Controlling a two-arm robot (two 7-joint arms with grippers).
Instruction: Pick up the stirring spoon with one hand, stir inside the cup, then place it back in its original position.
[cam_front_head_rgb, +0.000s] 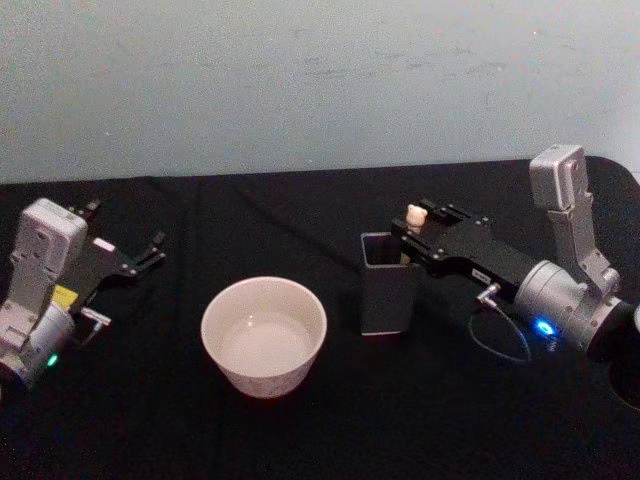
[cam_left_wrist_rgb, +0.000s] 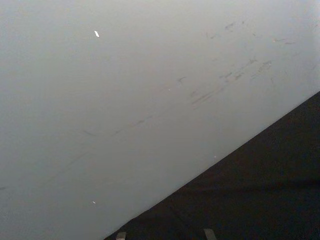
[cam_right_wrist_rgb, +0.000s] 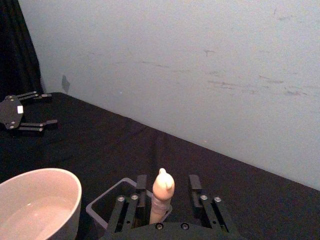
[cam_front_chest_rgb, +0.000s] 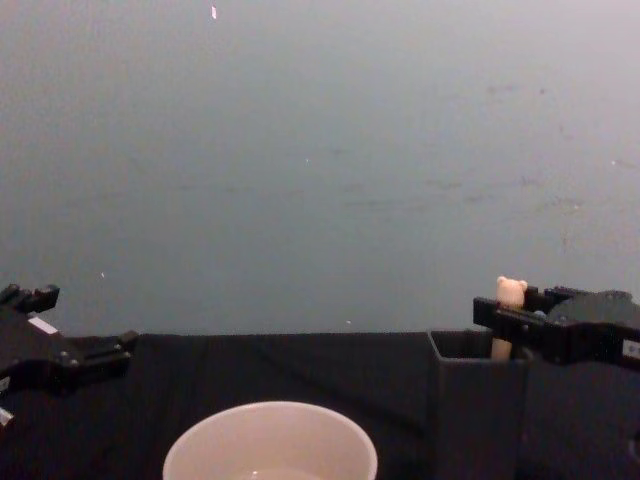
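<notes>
The dark grey holder's opening (cam_front_chest_rgb: 464, 346) is wide open next to the beige handle (cam_front_chest_rgb: 511, 293), so the stirring spoon's hidden round bowl will come out freely when I lift it.
The stirring spoon (cam_front_head_rgb: 416, 213) stands upright in the dark grey square holder (cam_front_head_rgb: 388, 300), with its beige bear-head handle (cam_right_wrist_rgb: 163, 192) sticking out above the rim. My right gripper (cam_front_head_rgb: 412, 222) is level with the handle, open, one finger on each side and small gaps showing. The chest view shows the bear head (cam_front_chest_rgb: 511, 291) just above the right gripper (cam_front_chest_rgb: 505, 310). The wide cream bowl (cam_front_head_rgb: 263, 335) stands left of the holder and holds what looks like clear liquid. My left gripper (cam_front_head_rgb: 127, 228) rests open at the table's far left.
A black cloth covers the table (cam_front_head_rgb: 300, 210). A pale wall (cam_front_head_rgb: 320, 80) rises right behind it. A gap of bare cloth separates the bowl (cam_front_chest_rgb: 270, 440) from the holder (cam_front_chest_rgb: 475, 400). A thin cable (cam_front_head_rgb: 500, 340) loops under my right wrist.
</notes>
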